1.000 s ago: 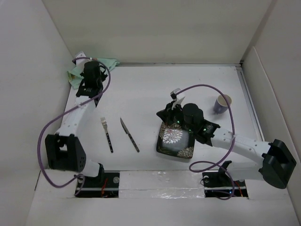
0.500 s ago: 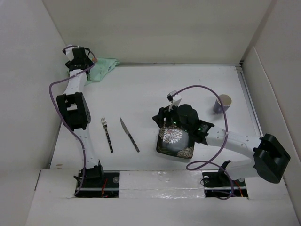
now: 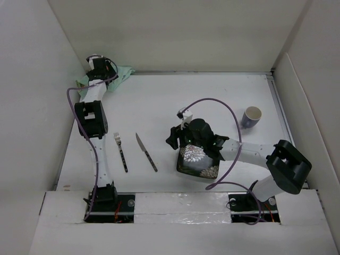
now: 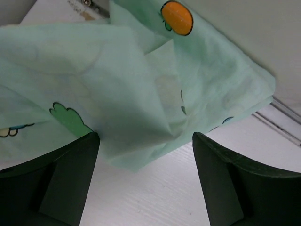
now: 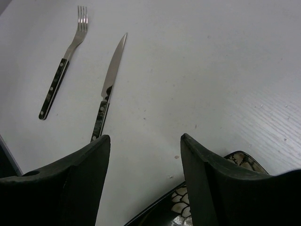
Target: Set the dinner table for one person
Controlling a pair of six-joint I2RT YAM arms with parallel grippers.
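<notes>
The cloth lies crumpled [image 3: 125, 72] in the table's far corner, away from my right gripper, so I should first pick it up with my left gripper and put it down closer to the table's middle [image 3: 151, 101].
The dinner table [image 3: 159, 101] is a plain white top. A mint-green cartoon cloth [image 3: 121, 74] lies crumpled in its far left corner. My left gripper [image 3: 97, 66] hovers just over the cloth's near edge [image 4: 141, 84], open, with part of the cloth between its fingers [image 4: 75, 174], not yet gripped. A black square plate with a white flower pattern [image 3: 199, 159] lies right of centre. My right gripper [image 3: 175, 137] stands open over the plate's far left edge [image 5: 178, 212] and holds nothing. A fork [image 3: 120, 152] and a knife [image 3: 146, 152] lie side by side left of the plate.
A purple cup [image 3: 252, 116] stands upright at the right. White walls close the table on the left, far and right sides; the cloth sits against the far wall. In the right wrist view the fork [image 5: 61, 80] and knife [image 5: 109, 80] lie ahead on bare tabletop [image 5: 211, 70].
Both grippers have gone from shut to open. The left arm has stretched further into the far left corner over the cloth. The right gripper has shifted left along the plate's far edge.
</notes>
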